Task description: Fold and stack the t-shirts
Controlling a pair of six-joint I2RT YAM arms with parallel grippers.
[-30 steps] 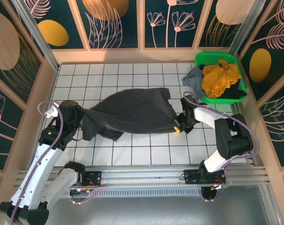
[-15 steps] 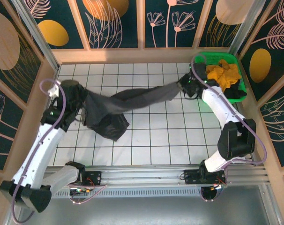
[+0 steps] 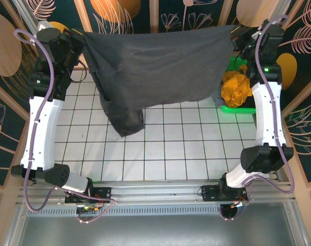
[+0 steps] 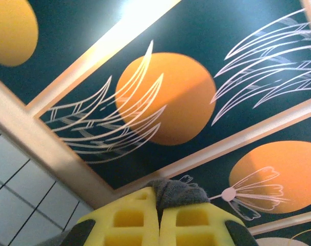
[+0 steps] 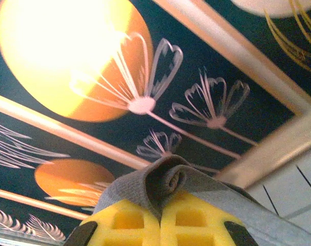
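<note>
The charcoal-grey t-shirt's lower part [image 3: 117, 108] hangs crooked in a flap, so next I put the t-shirt down first and then grab the flap's tip [image 3: 124, 131] with my left gripper.
The large charcoal-grey t-shirt [image 3: 155, 66] hangs spread in the air above the far half of the tiled table, its lower part drooping at the left. My left gripper [image 3: 85, 38] is shut on its left top corner, and a grey fold of cloth [image 4: 177, 193] pokes out between the yellow pads [image 4: 127, 220]. My right gripper [image 3: 236, 35] is shut on the right top corner, where rolled grey cloth [image 5: 166, 182] sits pinched between its pads [image 5: 194, 220]. A mustard-yellow t-shirt [image 3: 238, 87] lies bunched in the basket, with a lighter grey one [image 3: 217, 97] at its edge.
The green plastic basket [image 3: 232, 110] stands at the far right of the white tiled table [image 3: 166, 148]. Patterned wall panels enclose the table on three sides. Both arms reach high, close to the back wall.
Both grippers have risen from the table to near the back wall, lifting the charcoal-grey t-shirt off the tiles and stretching it out wide between them.
</note>
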